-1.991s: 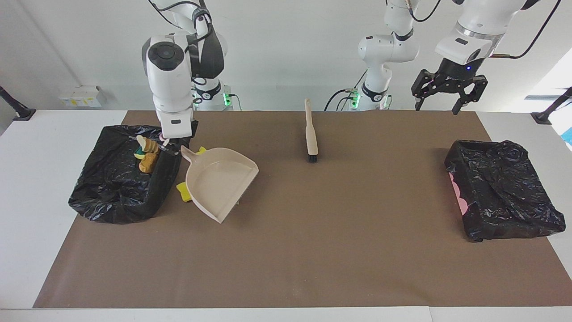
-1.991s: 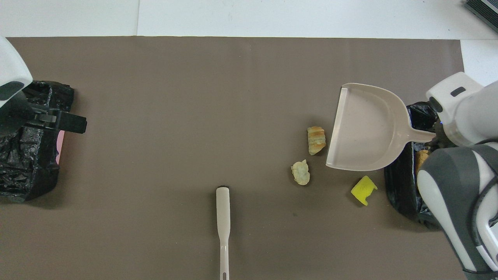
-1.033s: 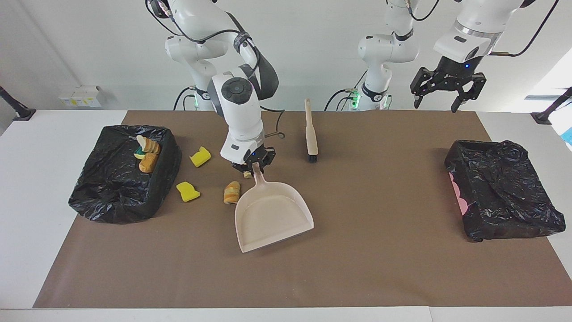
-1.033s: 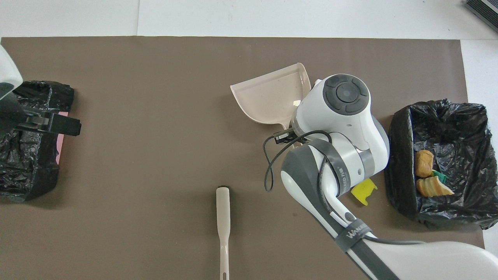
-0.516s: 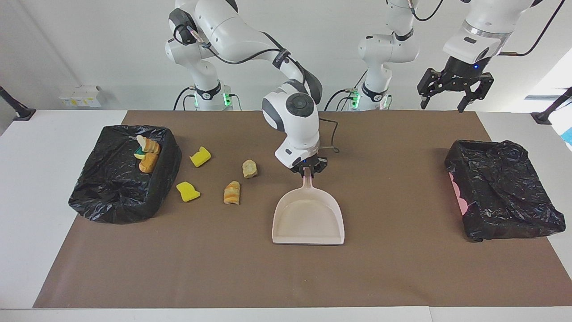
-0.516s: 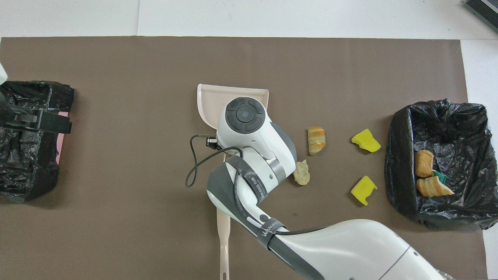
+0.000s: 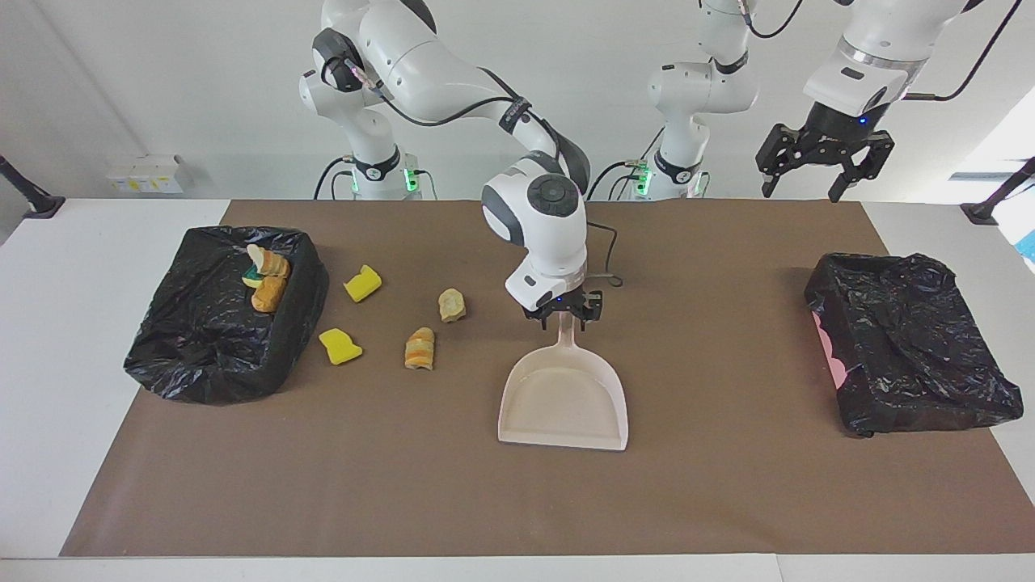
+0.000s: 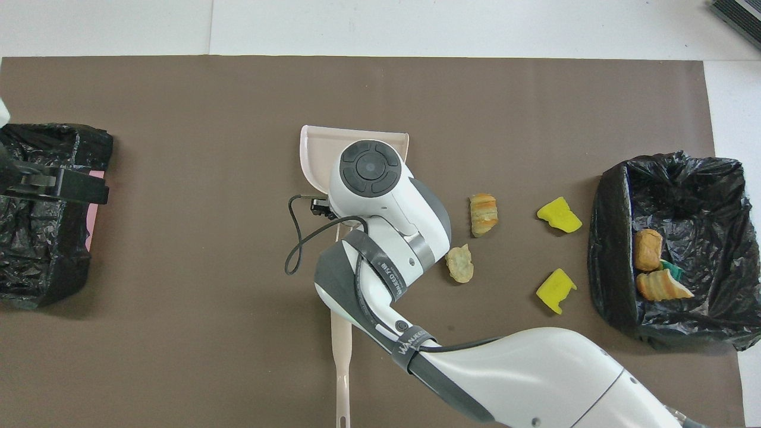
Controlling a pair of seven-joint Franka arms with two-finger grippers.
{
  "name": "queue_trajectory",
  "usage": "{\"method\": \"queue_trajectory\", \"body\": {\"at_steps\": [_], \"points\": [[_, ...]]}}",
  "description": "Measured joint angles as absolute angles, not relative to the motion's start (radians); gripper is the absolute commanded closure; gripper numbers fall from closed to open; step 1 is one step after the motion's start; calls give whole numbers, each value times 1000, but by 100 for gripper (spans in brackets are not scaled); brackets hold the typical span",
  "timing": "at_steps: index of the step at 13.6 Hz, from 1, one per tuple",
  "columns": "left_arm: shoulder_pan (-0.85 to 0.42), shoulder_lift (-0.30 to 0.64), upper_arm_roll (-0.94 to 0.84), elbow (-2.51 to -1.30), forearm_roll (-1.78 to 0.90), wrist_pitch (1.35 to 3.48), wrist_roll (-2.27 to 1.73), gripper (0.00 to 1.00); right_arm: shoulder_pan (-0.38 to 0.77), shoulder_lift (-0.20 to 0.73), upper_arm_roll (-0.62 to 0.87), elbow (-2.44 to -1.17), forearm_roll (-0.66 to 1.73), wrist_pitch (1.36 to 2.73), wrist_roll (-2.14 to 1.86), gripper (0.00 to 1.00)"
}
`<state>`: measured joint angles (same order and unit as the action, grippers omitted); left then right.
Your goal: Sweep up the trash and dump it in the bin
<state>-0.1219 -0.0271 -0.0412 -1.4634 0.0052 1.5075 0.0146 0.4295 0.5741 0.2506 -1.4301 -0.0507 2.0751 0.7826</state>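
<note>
I expect the wide, rimmed dustpan (image 8: pixel 322 153) to hold all the pieces together when I carry it, because the loose trash (image 8: pixel 483 214) is small next to the dustpan.
The beige dustpan (image 7: pixel 563 396) (image 8: pixel 318 148) lies flat on the brown mat at mid-table, its mouth turned away from the robots. My right gripper (image 7: pixel 563 317) is open, one finger on each side of the pan's handle. Loose trash lies on the mat toward the right arm's end: two yellow sponge chunks (image 7: pixel 362 283) (image 7: pixel 340 346) (image 8: pixel 559 214) (image 8: pixel 555 290) and two bread bits (image 7: pixel 452 305) (image 7: pixel 420 348) (image 8: pixel 460 263) (image 8: pixel 484 213). More bread bits (image 7: pixel 267 283) (image 8: pixel 651 267) sit in the black-lined bin (image 7: pixel 202 356) (image 8: pixel 606 249). My left gripper (image 7: pixel 800 194) waits open, high in the air.
A second black-lined bin (image 7: pixel 914 356) (image 8: pixel 41 261) stands at the left arm's end of the table. The brush's beige handle (image 8: pixel 340 356) shows in the overhead view nearer to the robots than the dustpan; my right arm hides the brush in the facing view.
My right arm carried the dustpan from beside the bin to mid-table and set it down. Its fingers then opened off the handle. The left arm hardly moved.
</note>
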Motion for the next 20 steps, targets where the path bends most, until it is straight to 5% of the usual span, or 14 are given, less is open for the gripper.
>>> {"method": "queue_trajectory", "body": {"at_steps": [4, 11, 20], "points": [[-122, -27, -43, -1468, 5, 1538, 15, 0, 410, 484, 252, -1453, -47, 1967, 781, 0], [-127, -9, -120, -1595, 4, 1732, -31, 0, 512, 225, 268, -1800, 14, 1952, 802, 0], [-141, 146, -369, -1793, 69, 2037, -269, 0, 681, 116, 269, -2127, 103, 2158, 918, 0]]}}
